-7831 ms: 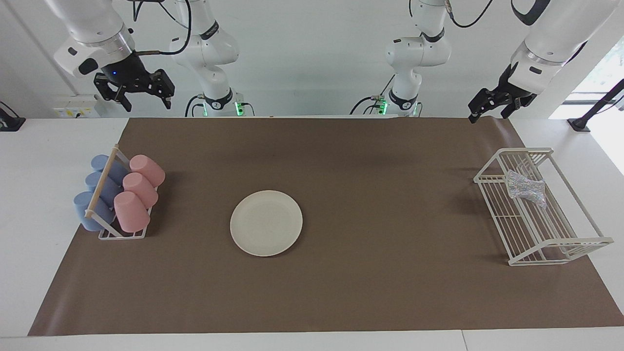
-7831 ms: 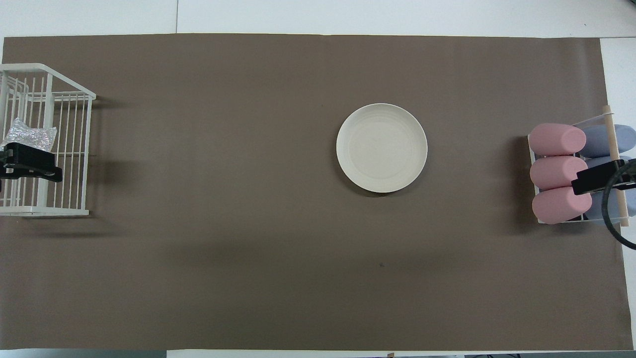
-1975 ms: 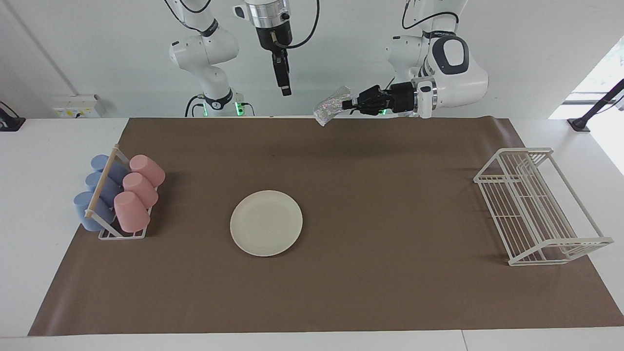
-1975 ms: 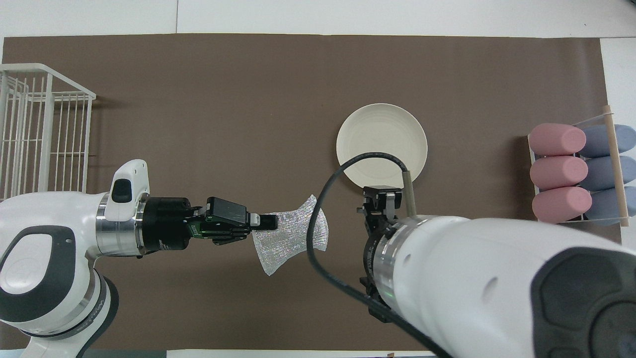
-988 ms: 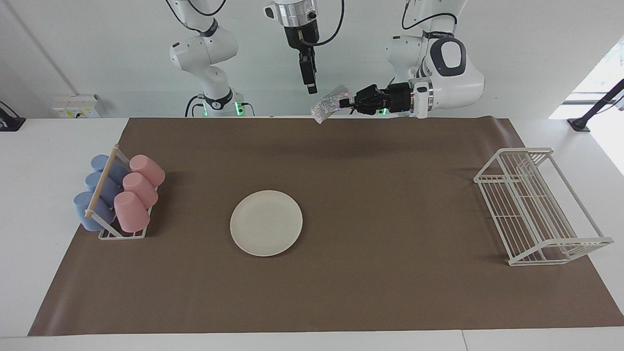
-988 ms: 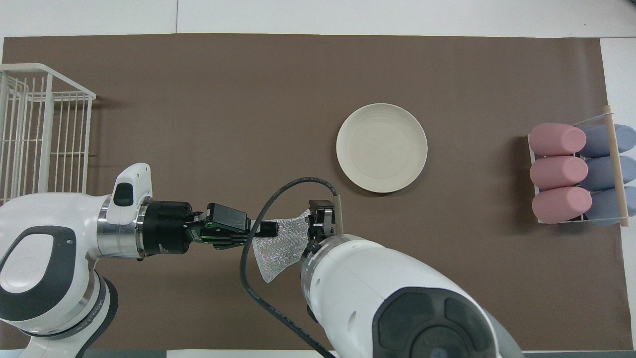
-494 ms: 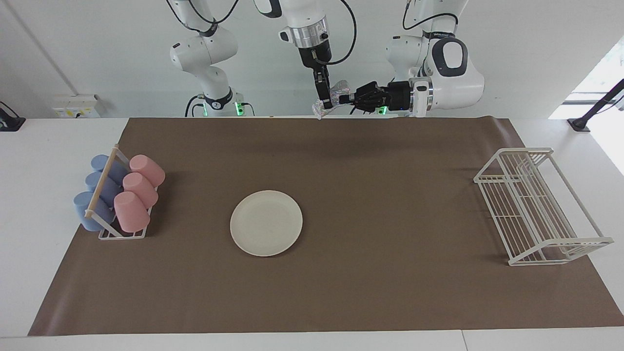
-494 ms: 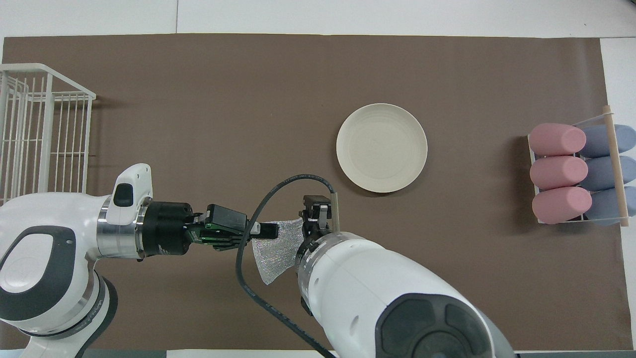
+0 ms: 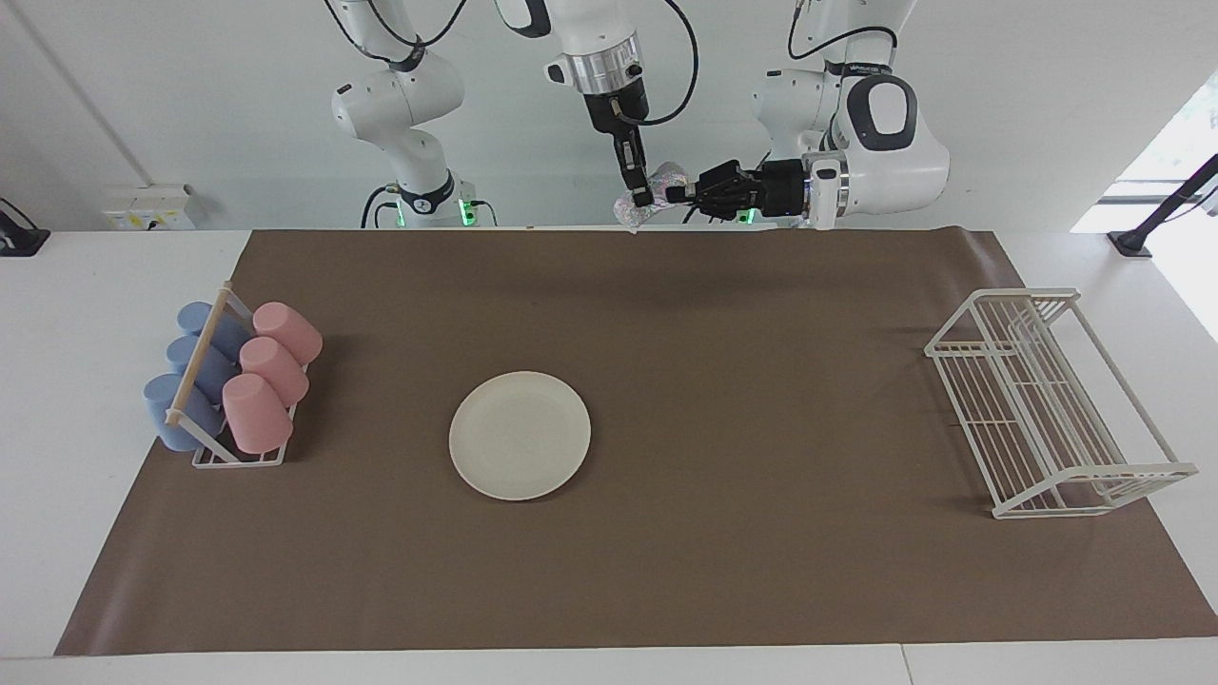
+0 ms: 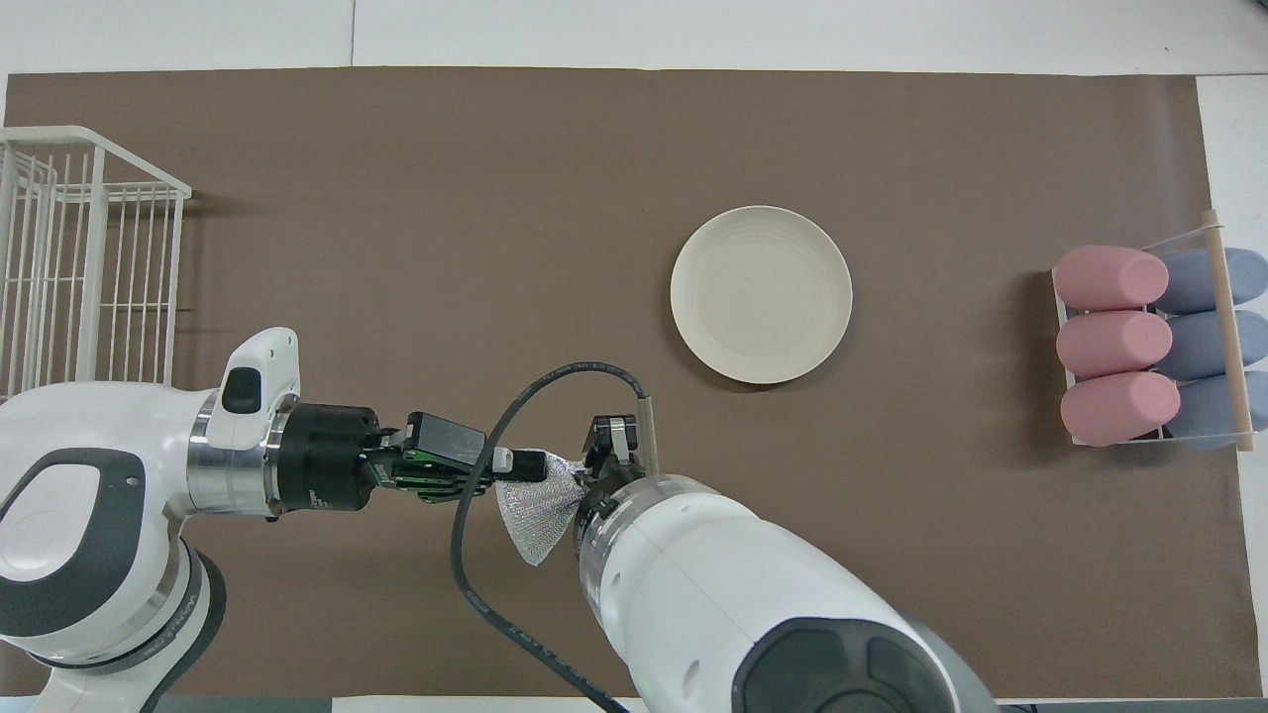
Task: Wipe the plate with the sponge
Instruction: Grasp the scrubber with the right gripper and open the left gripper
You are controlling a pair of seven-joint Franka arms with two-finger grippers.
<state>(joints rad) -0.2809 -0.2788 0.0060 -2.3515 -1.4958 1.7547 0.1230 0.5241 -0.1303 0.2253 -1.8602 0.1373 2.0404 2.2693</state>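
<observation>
The sponge (image 10: 540, 515) is in both my grippers, so next my left gripper lets go and moves back before my right gripper takes the sponge to the plate (image 10: 761, 293).
The cream-white plate (image 9: 520, 435) lies flat on the brown mat, bare; it also shows in the overhead view (image 10: 761, 294). The silvery sponge (image 9: 632, 215) hangs in the air over the mat's edge by the robots' bases, bunched into a bow-tie shape in the overhead view (image 10: 535, 513). My left gripper (image 9: 674, 194) reaches in sideways and is shut on one end of it (image 10: 523, 463). My right gripper (image 9: 644, 197) comes down from above and is pinched on the sponge's middle (image 10: 608, 442). Both are clear of the plate.
A rack of pink and blue cups (image 9: 233, 385) stands at the right arm's end of the mat (image 10: 1149, 347). A white wire rack (image 9: 1047, 400) stands at the left arm's end (image 10: 89, 267).
The left arm carried the sponge from the wire rack to the middle. The right gripper swung over, came down onto it and closed; the sponge has bunched up in the last half second.
</observation>
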